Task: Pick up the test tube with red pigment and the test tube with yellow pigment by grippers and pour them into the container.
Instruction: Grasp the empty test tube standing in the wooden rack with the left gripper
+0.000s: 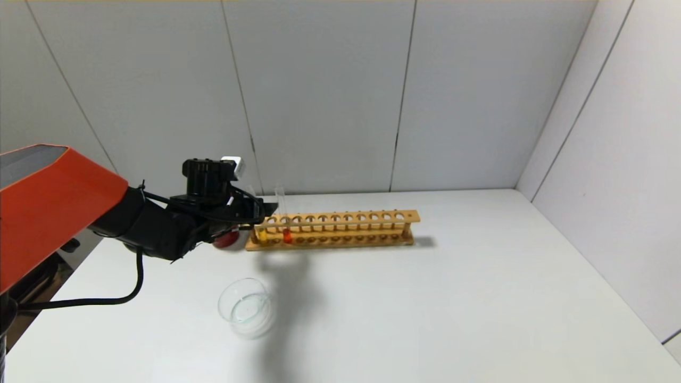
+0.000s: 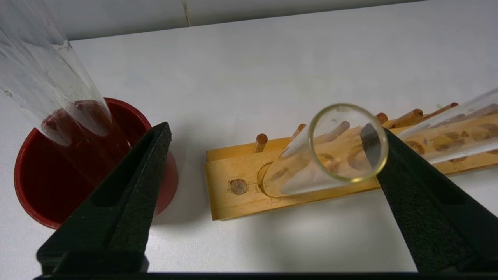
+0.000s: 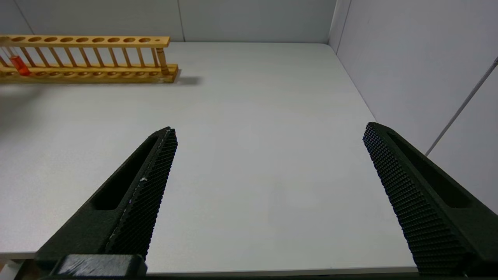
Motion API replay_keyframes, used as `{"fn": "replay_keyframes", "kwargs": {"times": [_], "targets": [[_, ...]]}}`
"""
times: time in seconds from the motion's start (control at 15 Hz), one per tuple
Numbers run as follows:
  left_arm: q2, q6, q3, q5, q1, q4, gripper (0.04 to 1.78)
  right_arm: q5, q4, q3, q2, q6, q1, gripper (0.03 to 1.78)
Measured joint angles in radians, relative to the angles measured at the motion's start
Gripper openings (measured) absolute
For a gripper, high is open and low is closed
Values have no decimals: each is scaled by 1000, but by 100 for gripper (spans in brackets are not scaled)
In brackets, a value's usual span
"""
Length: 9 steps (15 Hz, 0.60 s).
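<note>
My gripper will tip the test tube [image 2: 322, 156] over the container, and just a shallow pool should pour out, since the yellow pigment [image 1: 263, 236] sits only at the test tube's bottom.
The test tube with yellow pigment [image 1: 262, 234] stands in the end hole of a wooden rack [image 1: 351, 229], with the test tube with red pigment [image 1: 287, 234] two holes further along. My left gripper [image 1: 264, 208] is open at the top of the yellow tube. In the left wrist view the gripper [image 2: 268, 130] straddles that tube's open mouth [image 2: 348, 142], whose rim lies against one finger [image 2: 420, 194]. The container [image 1: 246, 307], a clear glass dish, sits on the table in front of the rack. My right gripper [image 3: 268, 130] is open and empty above bare table, out of the head view.
A dark red cup [image 2: 35, 186] holding colourless clear tubes [image 2: 50, 77] stands just beside the rack's end, close to my left gripper's other finger [image 2: 128, 186]. The rest of the rack's holes [image 3: 89, 39] are vacant. White walls stand behind the table and at its right.
</note>
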Motion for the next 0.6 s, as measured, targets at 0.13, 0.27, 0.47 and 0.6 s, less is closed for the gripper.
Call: {"fn": "replay_keyframes", "kwargs": {"times": [0.13,0.27,0.47,0.6], "targets": [[7,0,-3,0,0,0,150,0,0,0,0,0,0,175],[10,1,-5,-1,-1,0,124,0,0,0,0,0,0,175],[12,1,-5,-1,-2,0,68,0,0,0,0,0,0,175],[18,1,-6,-3,-8,0,38,0,0,0,0,0,0,175]]}}
